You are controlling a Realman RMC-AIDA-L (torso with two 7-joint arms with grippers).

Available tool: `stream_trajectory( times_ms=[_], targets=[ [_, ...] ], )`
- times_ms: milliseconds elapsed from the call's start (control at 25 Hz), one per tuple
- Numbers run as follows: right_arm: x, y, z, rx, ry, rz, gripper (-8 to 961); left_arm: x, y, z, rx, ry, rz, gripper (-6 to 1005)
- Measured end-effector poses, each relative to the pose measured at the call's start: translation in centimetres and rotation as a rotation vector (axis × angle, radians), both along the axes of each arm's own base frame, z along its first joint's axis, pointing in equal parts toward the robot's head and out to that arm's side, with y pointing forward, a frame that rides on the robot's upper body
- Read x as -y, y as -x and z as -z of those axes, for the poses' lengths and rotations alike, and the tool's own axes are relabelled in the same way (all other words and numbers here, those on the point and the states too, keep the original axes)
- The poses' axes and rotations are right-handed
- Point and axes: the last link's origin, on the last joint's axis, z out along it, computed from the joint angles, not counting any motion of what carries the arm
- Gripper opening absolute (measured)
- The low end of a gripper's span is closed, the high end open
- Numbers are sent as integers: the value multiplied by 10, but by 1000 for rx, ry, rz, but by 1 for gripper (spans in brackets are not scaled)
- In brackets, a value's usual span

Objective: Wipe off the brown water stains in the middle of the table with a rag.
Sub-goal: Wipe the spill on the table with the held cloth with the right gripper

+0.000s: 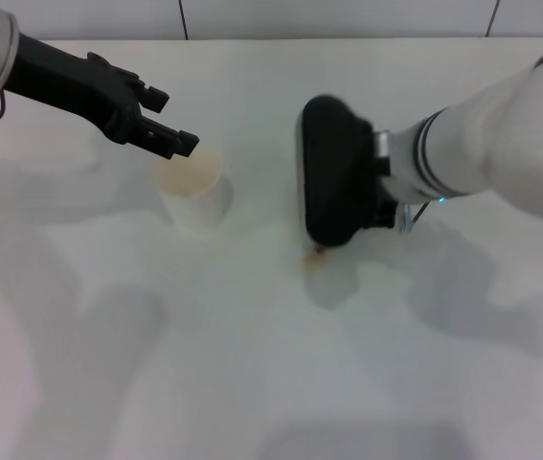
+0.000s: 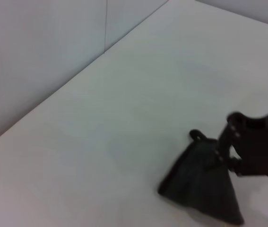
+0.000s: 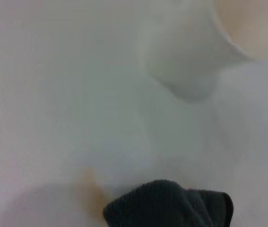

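The rag is on the far side of the remaining brown water stains (image 1: 316, 258). I should use my right gripper to sweep the rag back over them toward the table's near side (image 1: 295, 321).
My right gripper (image 1: 374, 187) reaches in from the right, shut on the rag (image 1: 330, 172), a dark cloth hanging over the middle of the table (image 1: 252, 364). The left wrist view shows the rag (image 2: 202, 187) fanning down from the right gripper (image 2: 223, 152). A small sliver of the brown water stains (image 1: 317, 251) peeks out at the rag's near edge. In the right wrist view the stains (image 3: 90, 196) lie just beside the rag's tip (image 3: 171, 205). My left gripper (image 1: 168, 120) hovers open at the upper left, just above the paper cup.
A white paper cup (image 1: 191, 187) with a tan inside stands left of the rag; it shows in the right wrist view as well, cup (image 3: 209, 42). A wall (image 2: 34, 52) runs along the table's far edge.
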Motion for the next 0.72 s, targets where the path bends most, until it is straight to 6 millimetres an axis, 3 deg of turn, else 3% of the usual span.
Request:
stream_trajectory(
  times_ms=[240, 480, 720],
  targets=[
    [-7, -4, -7, -20, -35, 58, 71, -1, 0, 0, -2, -6, -3, 832],
    [19, 0, 2, 53, 50, 39, 71, -1, 1, 0, -4, -9, -5, 832],
    [51, 3, -4, 74, 131, 87, 71, -1, 3, 0, -5, -10, -10, 833]
  ],
)
